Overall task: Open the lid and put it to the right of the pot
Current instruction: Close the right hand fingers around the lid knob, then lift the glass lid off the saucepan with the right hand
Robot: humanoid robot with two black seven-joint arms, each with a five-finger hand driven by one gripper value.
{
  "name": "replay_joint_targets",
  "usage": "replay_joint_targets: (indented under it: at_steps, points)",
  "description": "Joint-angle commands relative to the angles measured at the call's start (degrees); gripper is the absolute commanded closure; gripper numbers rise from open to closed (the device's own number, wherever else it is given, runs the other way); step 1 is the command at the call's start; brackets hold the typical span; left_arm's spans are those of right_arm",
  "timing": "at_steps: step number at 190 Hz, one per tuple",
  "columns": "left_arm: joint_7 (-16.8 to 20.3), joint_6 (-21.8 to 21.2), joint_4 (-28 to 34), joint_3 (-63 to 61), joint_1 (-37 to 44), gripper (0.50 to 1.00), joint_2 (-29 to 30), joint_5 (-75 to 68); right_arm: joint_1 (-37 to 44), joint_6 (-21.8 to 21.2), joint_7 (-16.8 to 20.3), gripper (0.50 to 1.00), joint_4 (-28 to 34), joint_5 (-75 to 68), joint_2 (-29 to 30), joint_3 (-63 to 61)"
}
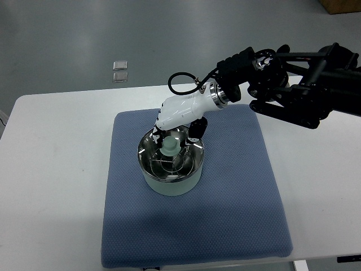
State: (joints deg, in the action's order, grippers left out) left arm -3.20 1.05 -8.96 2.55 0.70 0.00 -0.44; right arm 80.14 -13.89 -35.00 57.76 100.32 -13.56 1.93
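The shiny steel base (171, 164) and a wire rack can be seen through the glass lid, so the robot should expect a pot (174, 187) with just the rack in it when it raises the lid by its knob.
A pale green pot (169, 183) stands on the blue mat (225, 214), a little left of the mat's middle. A glass lid (179, 164) with a steel rim and a pale green knob (169, 148) sits on the pot. My right hand (177, 134), white with dark fingertips, reaches in from the right on a black arm (299, 90) and hovers over the far side of the lid. Its fingers (159, 133) hang down on either side of the knob, spread apart and not closed on it. The left arm is out of view.
The mat lies on a white table (51, 169) and has bare cloth to the right of the pot. Two small pale squares (119, 70) lie on the grey floor beyond the table. A cardboard box corner (341, 5) shows at the top right.
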Motion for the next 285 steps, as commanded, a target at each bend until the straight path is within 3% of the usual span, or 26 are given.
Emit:
replay_joint_targets:
  at_steps: [1,112,138,139,143,197,221,285]
  points:
    - [-0.1,0.0,0.0,0.0,0.0,0.5,0.0,0.0,0.0,0.0,0.0,0.781,0.1,-0.2,-0.1,0.0]
    - [-0.1,0.0,0.0,0.0,0.0,0.5,0.0,0.0,-0.4,0.5,0.0,0.812,0.0,-0.1,-0.2,0.0]
    - [0.0,0.0,0.0,0.0,0.0,0.5,0.0,0.0,-0.4,0.5,0.0,0.846,0.0,0.0,-0.2,0.0]
    - [-0.1,0.0,0.0,0.0,0.0,0.5,0.0,0.0,-0.4,0.5,0.0,0.877,0.0,0.0,-0.2,0.0]
    - [-0.1,0.0,0.0,0.0,0.0,0.5,0.0,0.0,-0.4,0.5,0.0,0.887,0.0,0.0,-0.2,0.0]
    - [-0.1,0.0,0.0,0.0,0.0,0.5,0.0,0.0,-1.0,0.6,0.0,0.891,0.0,0.0,-0.2,0.0]
    - [0.0,0.0,0.0,0.0,0.0,0.5,0.0,0.0,-1.0,0.5,0.0,1.0,-0.1,0.1,-0.2,0.0]
    - [-0.1,0.0,0.0,0.0,0.0,0.5,0.0,0.0,-0.4,0.5,0.0,1.0,0.0,-0.3,-0.3,-0.1]
